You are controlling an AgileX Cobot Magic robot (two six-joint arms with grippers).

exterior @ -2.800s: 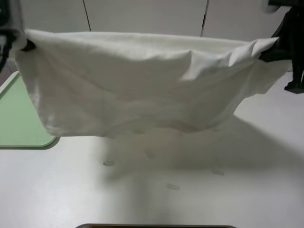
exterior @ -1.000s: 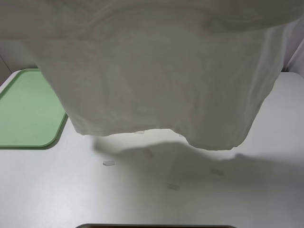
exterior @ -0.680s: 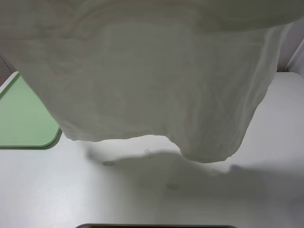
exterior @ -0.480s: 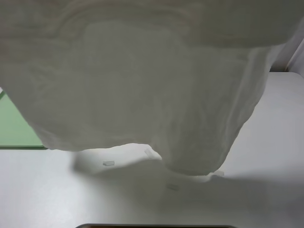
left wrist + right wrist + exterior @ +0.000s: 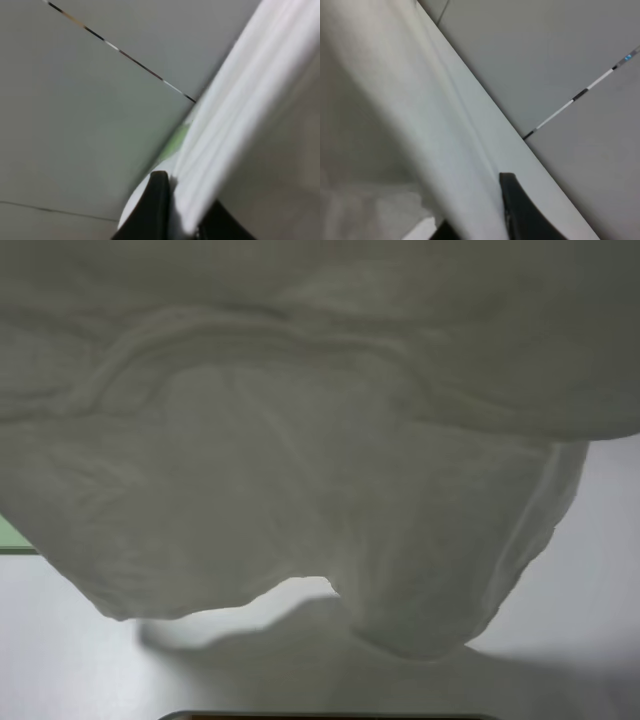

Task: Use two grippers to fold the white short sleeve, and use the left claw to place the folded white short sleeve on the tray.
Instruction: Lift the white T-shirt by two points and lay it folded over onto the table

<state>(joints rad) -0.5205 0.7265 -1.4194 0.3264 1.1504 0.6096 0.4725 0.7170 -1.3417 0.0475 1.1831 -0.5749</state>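
The white short sleeve's lower hem (image 5: 225, 602) hangs in waves, so my right gripper should lower and move outward together with my left gripper to lay the hem flat across the white table (image 5: 255, 645).
The white short sleeve (image 5: 300, 460) hangs in the air close to the high camera and fills most of that view; its lower hem dangles above the table. Both grippers are hidden behind it there. In the left wrist view my left gripper (image 5: 182, 220) is shut on a taut edge of the shirt (image 5: 235, 115). In the right wrist view my right gripper (image 5: 480, 220) is shut on another stretched edge of the shirt (image 5: 395, 110). Only a sliver of the green tray (image 5: 10, 535) shows at the left edge, and a blurred green patch of it (image 5: 172, 142) shows beyond the left fingers.
The white table (image 5: 600, 570) shows below and to the right of the cloth, with the shirt's shadow on it. A dark edge (image 5: 320, 716) runs along the bottom of the high view. Pale wall panels with seams (image 5: 120, 50) fill the wrist views' backgrounds.
The shirt, held stretched between both grippers, has come steadily closer to the high camera and higher, now covering nearly all of the tray and the tape strips on the table.
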